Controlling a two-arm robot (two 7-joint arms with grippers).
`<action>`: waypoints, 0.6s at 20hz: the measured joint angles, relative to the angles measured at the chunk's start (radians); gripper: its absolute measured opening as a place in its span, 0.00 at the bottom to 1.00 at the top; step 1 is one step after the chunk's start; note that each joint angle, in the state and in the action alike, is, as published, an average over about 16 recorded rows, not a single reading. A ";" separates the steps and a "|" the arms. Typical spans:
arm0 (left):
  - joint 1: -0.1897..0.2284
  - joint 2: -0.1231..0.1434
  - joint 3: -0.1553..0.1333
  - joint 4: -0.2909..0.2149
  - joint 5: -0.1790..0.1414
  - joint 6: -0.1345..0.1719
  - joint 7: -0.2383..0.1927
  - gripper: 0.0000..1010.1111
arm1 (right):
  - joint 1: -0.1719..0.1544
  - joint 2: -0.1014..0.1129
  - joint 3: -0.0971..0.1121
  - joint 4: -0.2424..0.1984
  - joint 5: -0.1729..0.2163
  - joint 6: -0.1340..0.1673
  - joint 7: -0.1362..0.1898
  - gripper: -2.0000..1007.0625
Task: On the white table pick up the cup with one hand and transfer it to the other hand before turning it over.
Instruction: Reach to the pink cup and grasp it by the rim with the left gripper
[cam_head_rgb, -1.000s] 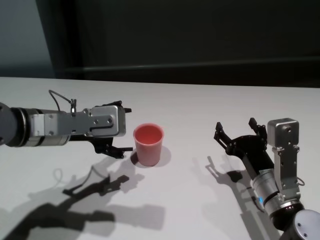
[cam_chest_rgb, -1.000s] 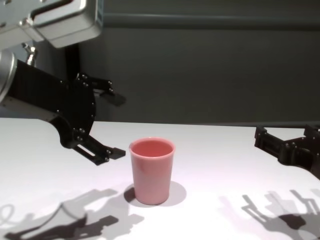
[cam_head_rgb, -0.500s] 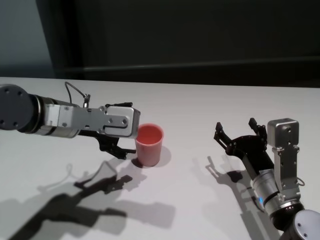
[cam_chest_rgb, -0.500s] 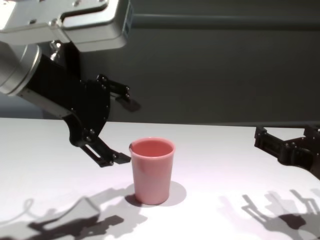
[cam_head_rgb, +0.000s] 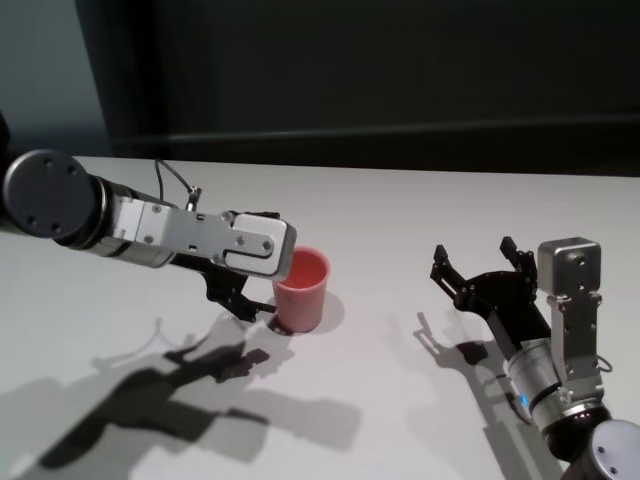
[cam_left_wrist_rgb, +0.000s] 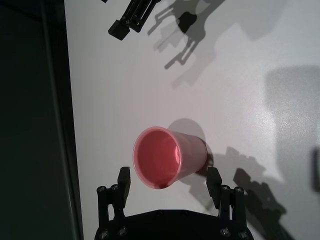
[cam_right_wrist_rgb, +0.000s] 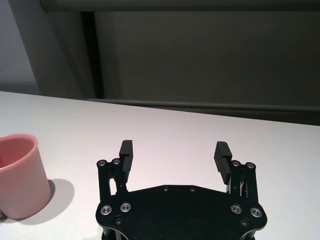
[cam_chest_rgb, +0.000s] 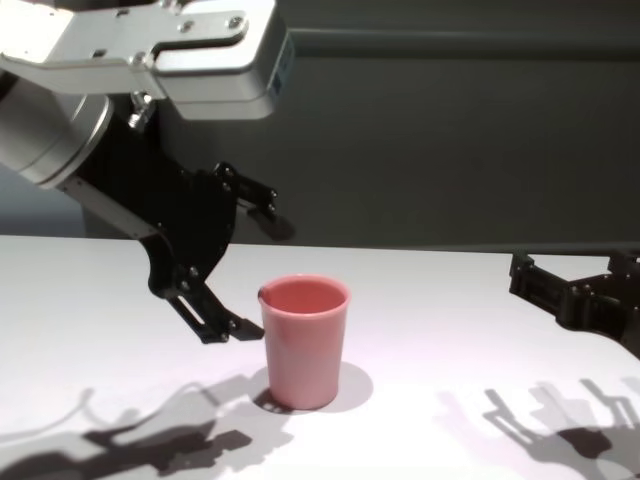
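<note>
When I lift the salmon-pink cup (cam_chest_rgb: 305, 358) and tip it sideways, it should prove empty: only plain pink shows inside its opening (cam_chest_rgb: 304, 296).
The salmon-pink cup (cam_head_rgb: 302, 288) stands upright on the white table (cam_head_rgb: 400, 205), mouth up. My left gripper (cam_head_rgb: 275, 262) is open, level with the cup's left side. In the left wrist view the cup (cam_left_wrist_rgb: 167, 157) sits partly between the two fingertips (cam_left_wrist_rgb: 124, 176), and I see no contact. In the chest view the left gripper (cam_chest_rgb: 262, 270) has one finger low beside the cup (cam_chest_rgb: 303, 345) and one higher up, above its left rim. My right gripper (cam_head_rgb: 472, 252) is open and empty, well to the right of the cup.
A dark wall runs behind the table's far edge (cam_head_rgb: 400, 165). The right wrist view shows the right gripper (cam_right_wrist_rgb: 174, 147) over bare tabletop, with the cup (cam_right_wrist_rgb: 17, 177) off to one side. Arm shadows lie on the table's front left.
My left gripper has moved right, from a short way left of the cup to just beside it, its open fingers not yet around the cup. The cup and right arm have not moved.
</note>
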 joint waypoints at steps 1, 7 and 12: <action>-0.009 -0.004 0.009 0.006 0.002 -0.003 -0.008 0.99 | 0.000 0.000 0.000 0.000 0.000 0.000 0.000 0.99; -0.060 -0.028 0.061 0.039 0.019 -0.022 -0.052 0.99 | 0.000 0.000 0.000 0.000 0.000 0.000 0.000 0.99; -0.098 -0.052 0.102 0.070 0.033 -0.037 -0.079 0.99 | 0.000 0.000 0.000 0.000 0.000 0.000 0.000 0.99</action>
